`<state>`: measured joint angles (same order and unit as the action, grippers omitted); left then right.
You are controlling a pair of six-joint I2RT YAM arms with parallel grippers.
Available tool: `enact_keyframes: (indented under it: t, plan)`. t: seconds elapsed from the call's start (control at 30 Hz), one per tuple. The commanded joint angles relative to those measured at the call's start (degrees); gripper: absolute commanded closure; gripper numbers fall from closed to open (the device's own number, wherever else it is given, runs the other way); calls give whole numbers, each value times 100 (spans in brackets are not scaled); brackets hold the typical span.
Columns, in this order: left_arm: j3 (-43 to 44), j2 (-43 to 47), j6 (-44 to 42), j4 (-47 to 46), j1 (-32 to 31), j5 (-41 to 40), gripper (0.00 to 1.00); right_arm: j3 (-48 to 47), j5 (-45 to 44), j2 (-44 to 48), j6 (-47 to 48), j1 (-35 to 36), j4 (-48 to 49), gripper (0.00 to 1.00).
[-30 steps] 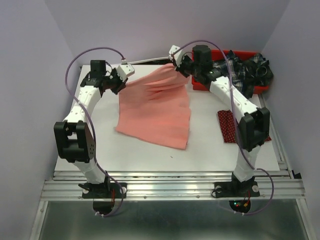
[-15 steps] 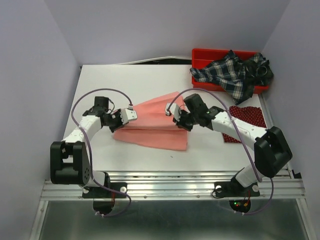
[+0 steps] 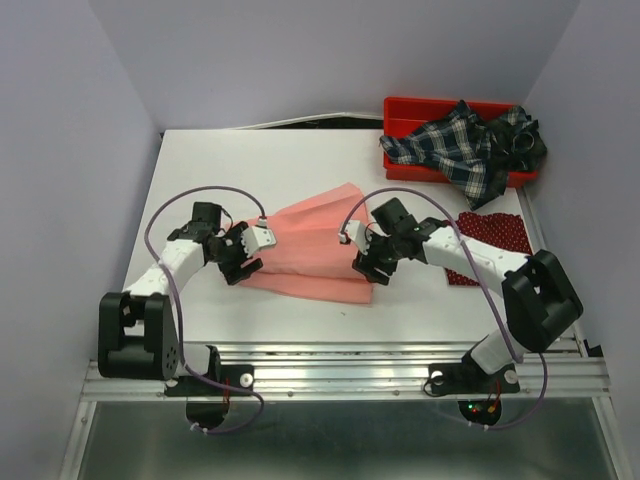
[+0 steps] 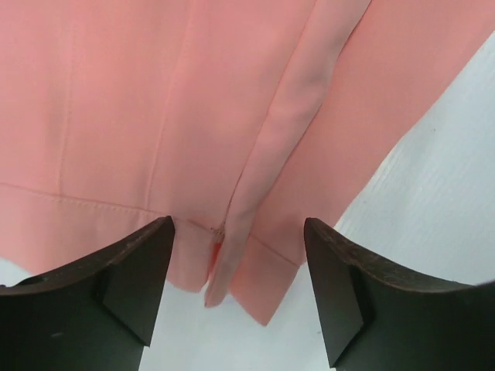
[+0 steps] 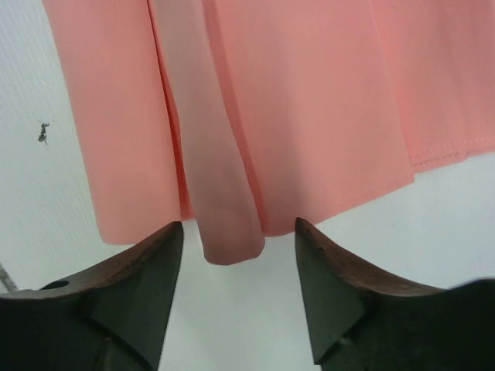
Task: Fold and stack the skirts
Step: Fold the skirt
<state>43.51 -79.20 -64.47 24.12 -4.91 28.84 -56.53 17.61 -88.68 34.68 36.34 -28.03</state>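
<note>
Next, my left gripper takes the flap at the skirt's waistband (image 4: 226,246) only after I turn the salmon-pink skirt lengthwise, because the skirt lies crosswise with its loose flap (image 3: 315,274) facing me.
The salmon-pink skirt (image 3: 312,243) lies folded double in the middle of the table. My left gripper (image 3: 247,264) sits low at its near left corner, jaws open; in the left wrist view the skirt's hem (image 4: 155,116) and a loose flap lie flat between the spread fingers of that gripper (image 4: 237,232), with nothing held. My right gripper (image 3: 366,268) is at the near right corner, also open (image 5: 238,224), with the skirt's edge (image 5: 309,100) just ahead of its tips. The dark red dotted skirt (image 3: 503,232) lies flat at the right, partly under the right arm. The plaid skirt (image 3: 468,150) is heaped on the bin.
A red plastic bin (image 3: 402,108) stands at the back right corner under the plaid cloth. Purple walls close in the table at left, back and right. A small dark speck (image 3: 343,312) lies on the white table near the front edge.
Both grippers carried the skirt's far edge down toward the near edge, folding it in half. Both then opened and let the cloth go.
</note>
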Motion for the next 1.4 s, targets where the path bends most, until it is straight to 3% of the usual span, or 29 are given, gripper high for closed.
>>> enact_keyframes:
  t: [0.0,0.2,0.3,0.5,0.7,0.8,0.93,1.03,1.17,1.27,1.3,1.37]
  plan:
    - [501,914,170,699,51,183,19,-517,207,185,-180,-57,-878,30]
    - [387,1205,672,542,43,0,19,-140,806,659,-620,285,-811,16]
    - [255,1082,1006,32,42,-335,20,107,570,598,-567,558,-467,16]
    - [361,511,1656,-425,34,-563,28,187,-432,-341,-716,1042,130,25]
    - [97,344,1262,-391,34,-705,32,116,-1760,-1282,-515,928,930,40]
    - [-158,396,928,-224,-28,-791,39,-243,-2173,-1616,-322,700,1212,53]
    - [-650,405,506,83,-81,-994,51,-1462,-2218,-2248,-58,313,1309,55]
    - [-922,563,347,330,-255,-1038,54,-2026,-2305,-2741,144,146,1625,52]
    - [-783,835,637,715,-580,-758,54,-2870,-2499,-3085,119,-135,1959,41]
    - [-327,1046,804,1225,-783,-258,51,-3127,-2438,-2770,-127,-267,1995,25]
    - [-21,1169,804,1392,-853,109,46,-2996,-2394,-2429,-276,-268,1986,18]
    - [288,1292,1031,1657,-863,410,43,-2750,-2306,-2006,-461,-320,1960,15]
